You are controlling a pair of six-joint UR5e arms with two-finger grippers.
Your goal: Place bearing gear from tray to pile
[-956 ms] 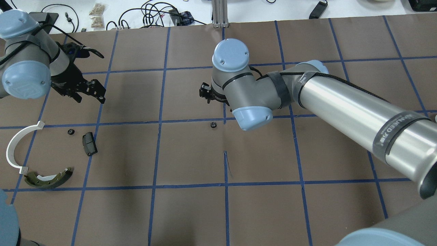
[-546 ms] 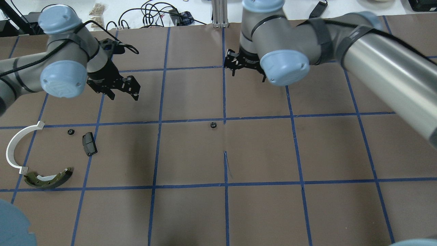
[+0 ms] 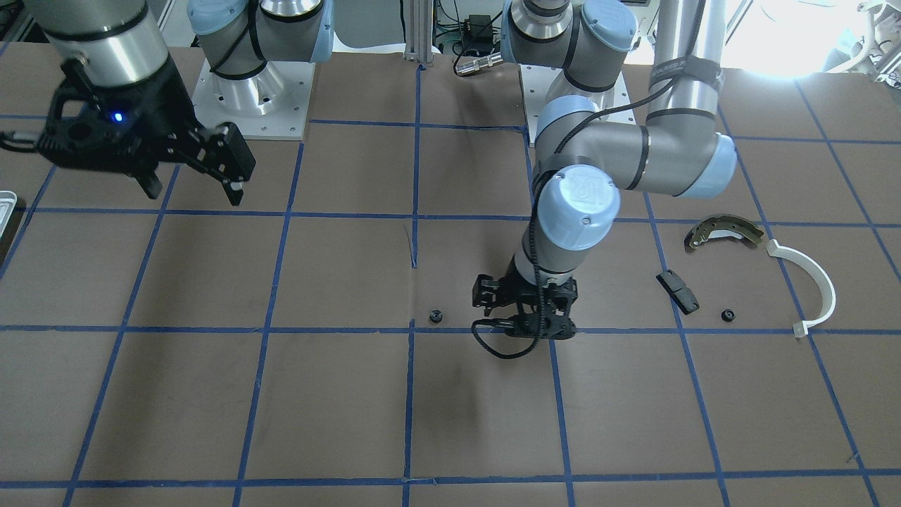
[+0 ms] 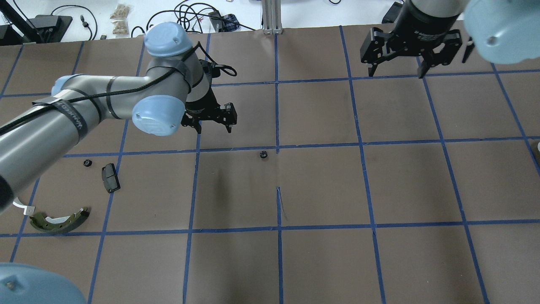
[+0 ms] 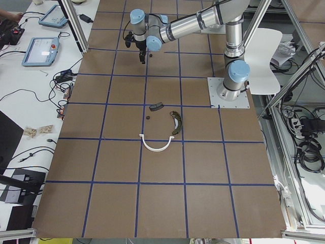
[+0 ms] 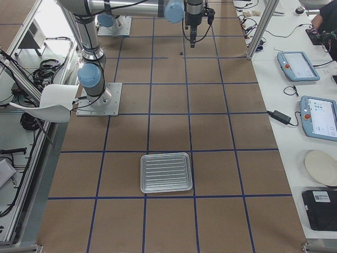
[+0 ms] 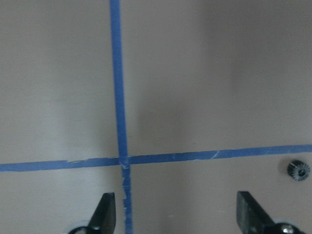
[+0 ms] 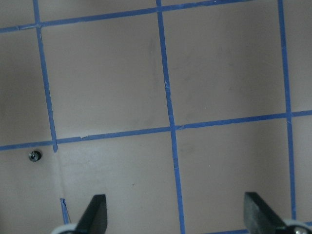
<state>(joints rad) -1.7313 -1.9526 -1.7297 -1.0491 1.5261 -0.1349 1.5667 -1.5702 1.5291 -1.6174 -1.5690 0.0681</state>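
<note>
I should take the bearing gear from the middle of the table (image 3: 436, 316) with my left gripper and put it beside the second small gear, because the pile (image 3: 677, 292) is out of my right gripper's reach.
A small black bearing gear (image 4: 263, 154) lies alone on the brown table near the middle; it also shows in the front view (image 3: 436, 317), the left wrist view (image 7: 298, 170) and the right wrist view (image 8: 34, 156). My left gripper (image 4: 214, 126) is open and empty, hovering left of and beyond the gear (image 3: 524, 320). My right gripper (image 4: 395, 74) is open and empty at the far right (image 3: 193, 191). The pile at the left holds a rusty brake shoe (image 4: 59, 221), a black pad (image 4: 110, 177), a second small gear (image 4: 87, 163) and a white half-ring (image 3: 809, 282). The tray (image 6: 166, 172) is empty.
Blue tape lines grid the brown table. My left arm (image 4: 63, 114) stretches over the pile's side and hides most of the half-ring in the overhead view. Cables and small items (image 4: 190, 17) lie beyond the far edge. A sliver of the tray (image 3: 5, 204) shows in the front view.
My left arm has swung right, from over the pile area to near the lone gear. My right arm has pulled away from the middle to the far right. The gear has not moved.
</note>
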